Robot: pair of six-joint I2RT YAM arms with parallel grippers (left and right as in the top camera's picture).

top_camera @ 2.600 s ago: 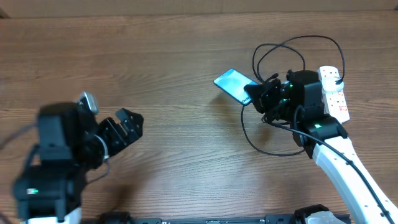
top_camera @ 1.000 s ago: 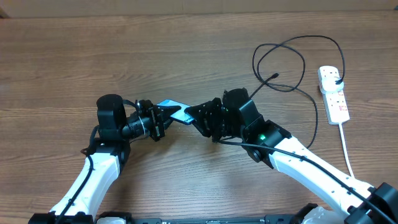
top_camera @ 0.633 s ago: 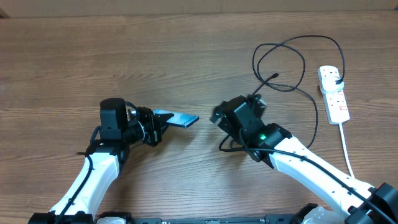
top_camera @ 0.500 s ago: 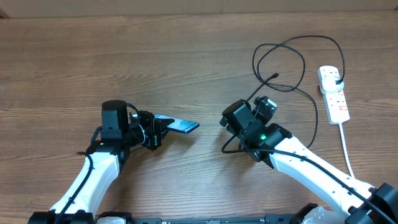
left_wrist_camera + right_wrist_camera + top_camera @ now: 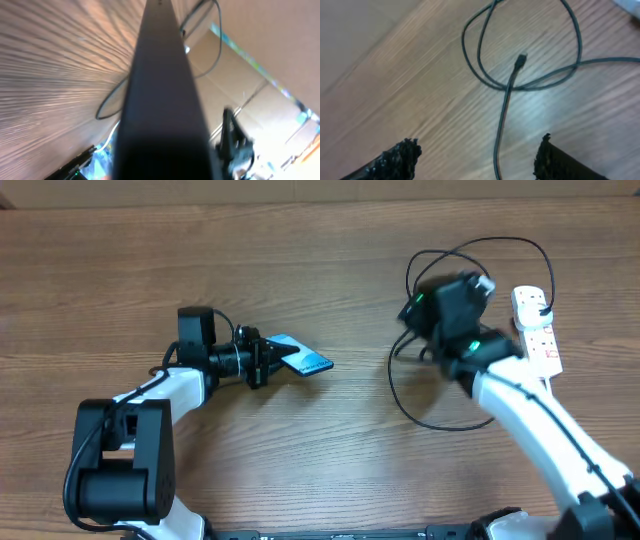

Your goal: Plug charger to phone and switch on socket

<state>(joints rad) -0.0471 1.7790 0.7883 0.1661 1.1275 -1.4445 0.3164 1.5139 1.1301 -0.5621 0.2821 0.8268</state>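
Note:
My left gripper should steady the phone while my right gripper takes the cable (image 5: 509, 89) behind the connector tip (image 5: 520, 61), since the connector tip lies free across the cable loops.
My left gripper (image 5: 262, 362) is shut on one end of the phone (image 5: 302, 360), holding it just above the table at centre left, cyan screen up and tilted. In the left wrist view the phone's dark edge (image 5: 160, 100) fills the middle and hides the fingers. The right gripper (image 5: 442, 300) hovers over the charger's black cable loops (image 5: 400, 395) and stands open with nothing in it. Beneath it the cable (image 5: 502, 115) runs between the fingers (image 5: 395, 157), its connector tip (image 5: 521, 59) lying free on the wood. The white socket (image 5: 537, 330) lies at far right.
The socket's thick white cord (image 5: 556, 415) runs toward the front right edge. Cardboard (image 5: 320, 190) borders the back of the wooden table (image 5: 300, 260). The cable loops spread from the back right to mid right.
The right gripper let go of the phone, opened and swung right and back over the cable loops. The left gripper took the phone from the right one and now holds it.

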